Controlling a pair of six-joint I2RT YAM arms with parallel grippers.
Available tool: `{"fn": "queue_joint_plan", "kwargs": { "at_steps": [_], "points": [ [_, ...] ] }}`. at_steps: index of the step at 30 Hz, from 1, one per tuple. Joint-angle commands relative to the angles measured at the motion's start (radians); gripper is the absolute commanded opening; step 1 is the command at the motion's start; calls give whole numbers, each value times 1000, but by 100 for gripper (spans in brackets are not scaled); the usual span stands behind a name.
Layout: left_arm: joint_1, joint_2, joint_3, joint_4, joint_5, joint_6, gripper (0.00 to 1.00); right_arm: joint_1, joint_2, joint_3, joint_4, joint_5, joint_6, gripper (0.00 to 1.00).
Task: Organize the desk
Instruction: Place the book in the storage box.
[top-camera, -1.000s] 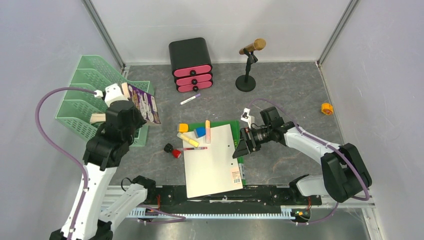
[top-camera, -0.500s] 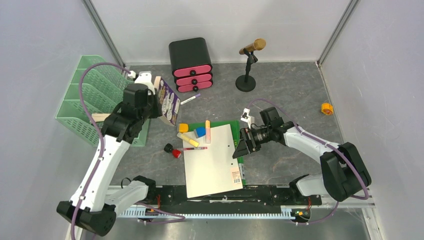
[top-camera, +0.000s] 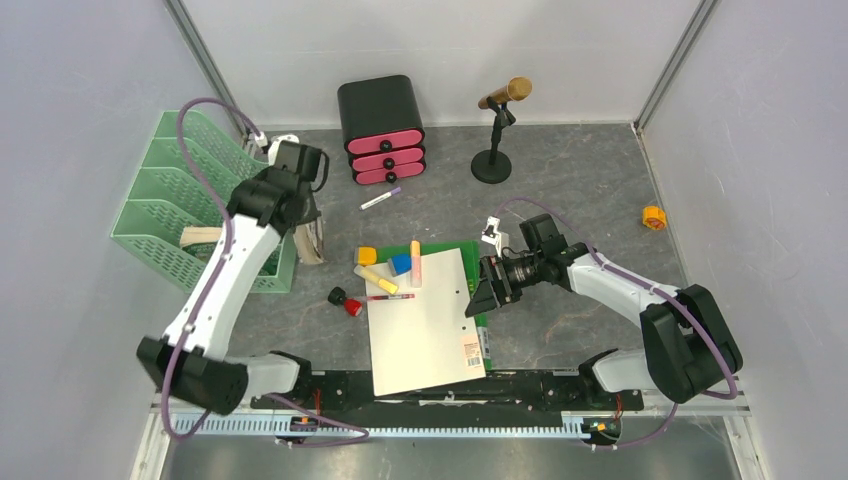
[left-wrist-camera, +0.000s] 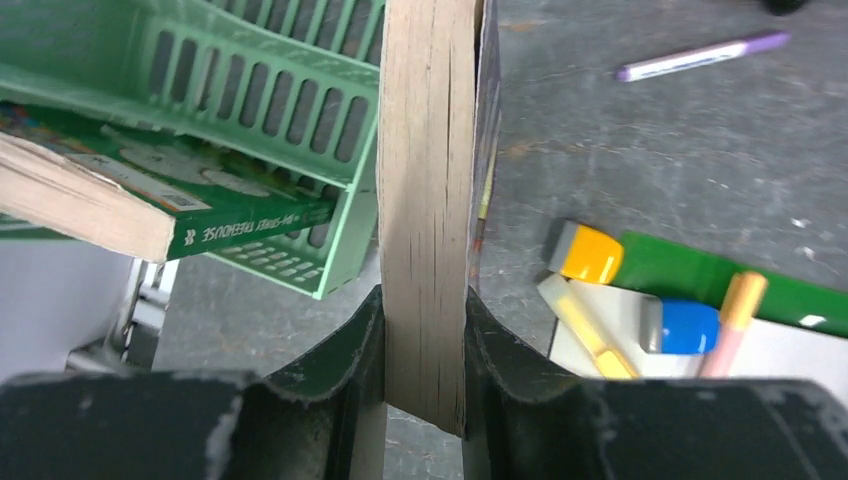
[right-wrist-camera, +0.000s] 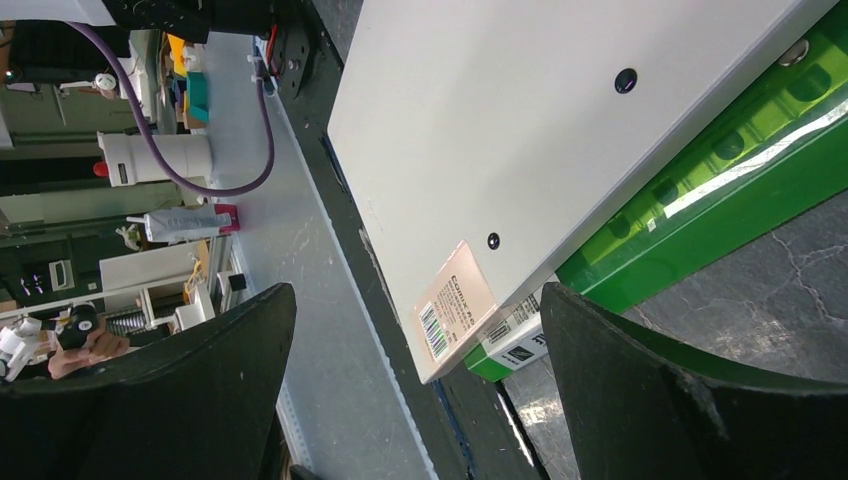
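The thick book (top-camera: 310, 243) is hanging crooked next to the mint-green tray's slots. Next, my left gripper moves it over the white folder (top-camera: 418, 325) so that my right gripper can take it.
The dark marbled desk (top-camera: 590, 180) carries scattered items. My left gripper (top-camera: 303, 212) is shut on a thick book (top-camera: 313, 243), held on edge above the desk just right of the mint-green tray (top-camera: 160, 200). In the left wrist view the jaws (left-wrist-camera: 425, 350) press both sides of the book's page block (left-wrist-camera: 428, 170). My right gripper (top-camera: 482, 297) stands open at the right edge of a white folder (top-camera: 420, 320) that lies on a green folder (top-camera: 472, 247). In the right wrist view the folder's labelled corner (right-wrist-camera: 455, 310) sits between the wide-apart fingers (right-wrist-camera: 640, 400), untouched.
A green book (left-wrist-camera: 150, 195) lies in the tray. Highlighters (top-camera: 376, 279), a blue eraser (top-camera: 400, 264) and a red pen (top-camera: 390, 297) lie by the white folder's top. A purple marker (top-camera: 380, 198), drawer box (top-camera: 381, 128), microphone stand (top-camera: 493, 150) and orange roll (top-camera: 653, 217) stand farther back.
The left arm has swung back and to the right with the book, from over the tray to beside it, and turned the book edge-on. The right arm has not moved.
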Motion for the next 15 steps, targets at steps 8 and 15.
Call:
{"fn": "queue_joint_plan", "kwargs": {
  "at_steps": [8,15],
  "points": [
    [15,252,308,-225,-350,-364,2,-2,0,6,4,5,-11,98],
    [14,481,556,-636,-492,-766,2,-2,-2,-20,-9,7,-19,98]
  ]
}}
